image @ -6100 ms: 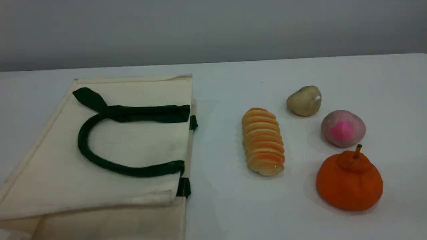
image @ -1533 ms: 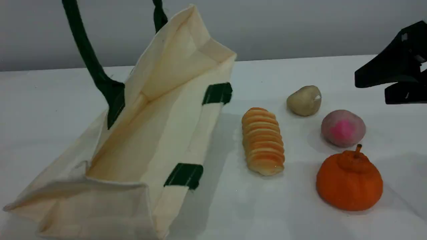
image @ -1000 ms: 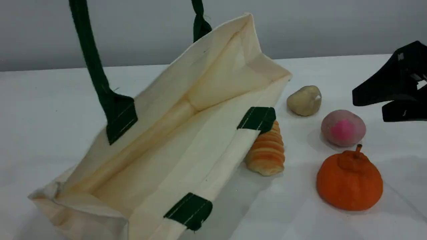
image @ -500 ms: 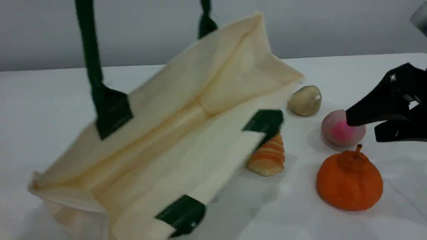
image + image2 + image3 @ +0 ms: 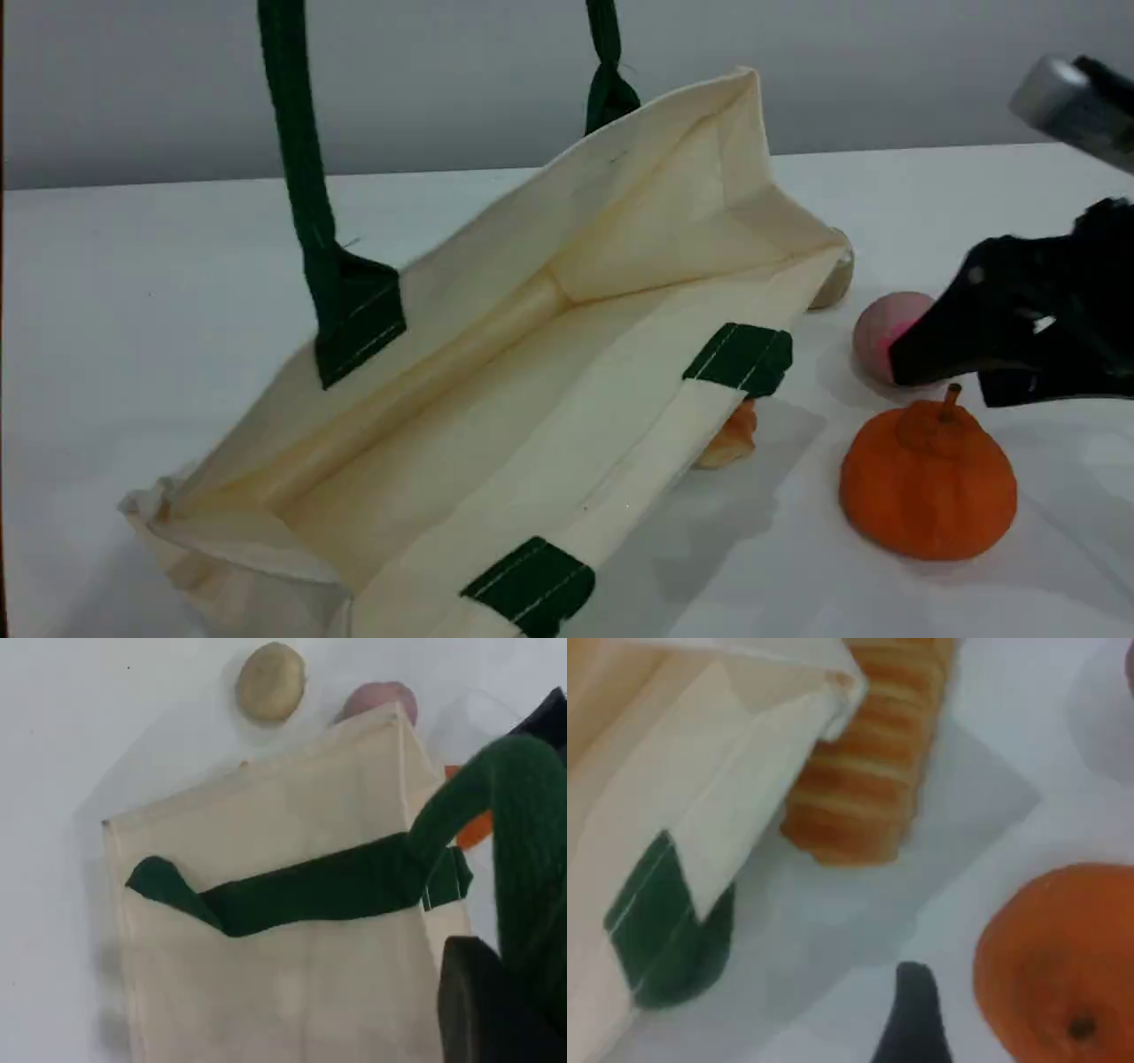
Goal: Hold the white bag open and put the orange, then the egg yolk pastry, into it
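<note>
The white bag's lower side (image 5: pixel 532 425) slopes under the bag's wide opening. The orange (image 5: pixel 928 480) will therefore tip onto its side and stay there when I put it in.
The white bag (image 5: pixel 532 372) hangs tilted from its dark green handle (image 5: pixel 297 159), mouth gaping toward the camera, its lower side on the table. My left gripper (image 5: pixel 496 1001) is shut on that handle's strap (image 5: pixel 523 842), above the top of the scene view. The orange (image 5: pixel 928 483) sits at the front right, also seen as the orange (image 5: pixel 1059 966) under my right wrist. My right gripper (image 5: pixel 939 383) hovers open just above and behind it, empty. The egg yolk pastry (image 5: pixel 837 279) peeks out behind the bag's rim and shows whole as the pastry (image 5: pixel 270 680) from above.
A ridged bread roll (image 5: pixel 731 439) lies mostly under the bag's lower edge, clearer as the roll (image 5: pixel 864 788) in the right wrist view. A pink dome (image 5: pixel 877 332) sits behind the orange, partly covered by my right gripper. The white table (image 5: pixel 133 310) extends left of the bag.
The bag has swung further right, now covering most of the bread roll and pastry. My right gripper has come down and left, closer to the orange.
</note>
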Controlling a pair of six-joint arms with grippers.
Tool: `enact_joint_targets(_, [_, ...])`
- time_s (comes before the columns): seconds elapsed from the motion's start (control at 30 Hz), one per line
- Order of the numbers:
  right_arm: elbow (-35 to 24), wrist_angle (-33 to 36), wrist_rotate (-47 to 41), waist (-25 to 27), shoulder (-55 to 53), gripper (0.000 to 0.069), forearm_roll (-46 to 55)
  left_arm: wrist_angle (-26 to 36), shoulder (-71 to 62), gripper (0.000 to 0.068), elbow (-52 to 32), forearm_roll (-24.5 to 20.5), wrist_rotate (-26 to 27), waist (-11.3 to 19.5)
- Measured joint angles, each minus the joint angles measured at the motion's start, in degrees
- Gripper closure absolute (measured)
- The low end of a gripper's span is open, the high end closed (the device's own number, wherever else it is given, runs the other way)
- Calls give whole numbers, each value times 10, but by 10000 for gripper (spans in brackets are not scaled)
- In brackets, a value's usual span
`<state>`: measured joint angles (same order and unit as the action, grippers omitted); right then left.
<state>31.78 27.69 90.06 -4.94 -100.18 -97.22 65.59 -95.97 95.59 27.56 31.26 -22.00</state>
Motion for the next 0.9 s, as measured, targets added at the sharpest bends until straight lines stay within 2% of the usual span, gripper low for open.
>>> enact_joint_targets(0.13, [0, -50, 0, -29, -8, 178, -15, 2, 0, 616, 1, -1, -3, 0])
enact_joint_targets(0.27, [1, -78, -1, -32, -39, 178, -31, 7, 1, 616, 9, -2, -3, 0])
enact_joint_targets(0.43, [8, -39, -1, -32, -89, 178, -28, 10, 1, 616, 10, -2, -3, 0])
enact_joint_targets(0.5, [16, -17, -1, -32, -108, 199, -29, 10, 1, 616, 10, -2, -3, 0])
enact_joint_targets(0.53, [19, -9, -1, -32, -115, 223, -29, 10, 1, 616, 10, -2, -3, 0])
enact_joint_targets(0.6, [20, 5, -1, -32, -118, 321, -28, 10, 1, 616, 10, -2, -3, 0])
enact_joint_targets(0.73, [20, 30, -1, -31, -118, 601, -27, 12, 1, 616, 10, -2, -3, 0])
enact_joint_targets(0.8, [19, 29, -1, -31, -114, 641, -27, 12, 1, 616, 10, -2, -3, 1])
enact_joint_targets(0.9, [12, 27, -1, -31, -87, 646, -26, 12, 1, 616, 9, -2, -3, 1])
